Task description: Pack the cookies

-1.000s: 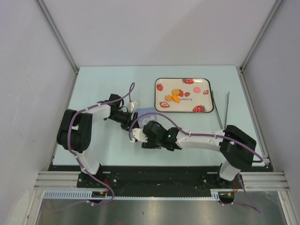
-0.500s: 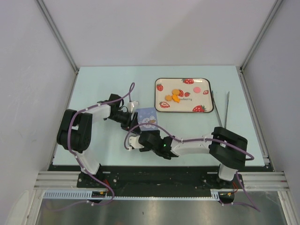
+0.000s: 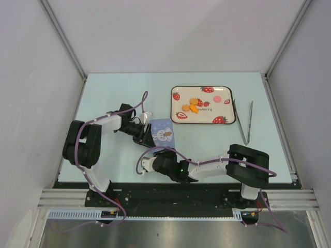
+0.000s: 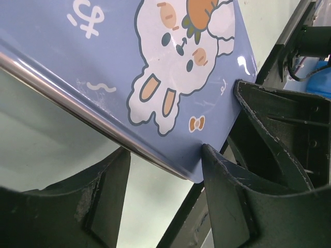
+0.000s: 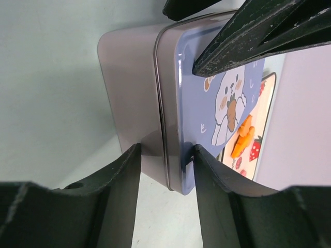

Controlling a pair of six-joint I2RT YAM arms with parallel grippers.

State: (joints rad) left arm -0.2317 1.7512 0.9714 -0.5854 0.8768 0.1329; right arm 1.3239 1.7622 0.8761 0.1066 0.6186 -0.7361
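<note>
The lid is still down on the tin (image 5: 161, 103), and both my grippers are at its near end. Next, my right gripper opens and goes to the lid's far corner (image 3: 171, 120).
Several orange-yellow cookies (image 3: 192, 105) lie on the strawberry-print tray (image 3: 228, 108); they also show in the right wrist view (image 5: 241, 135). A blue tin with a rabbit lid (image 3: 164, 133) sits tilted left of the tray. My left gripper (image 3: 146, 131) is shut on the tin's left edge; in the left wrist view (image 4: 165, 155) the lid (image 4: 170, 67) fills the frame. My right gripper (image 3: 158, 153) is shut on the tin's near corner. In the right wrist view (image 5: 166, 155) the tin's near corner (image 5: 170, 124) lies between the fingers.
Metal tongs (image 3: 247, 121) lie right of the tray. A small pink round thing (image 3: 217, 98) lies on the tray. The right arm lies low across the near side of the table. White walls and frame posts enclose the table.
My right arm has drawn back toward the near edge, uncovering the blue tin. The left arm, tin and cookies have stayed put.
</note>
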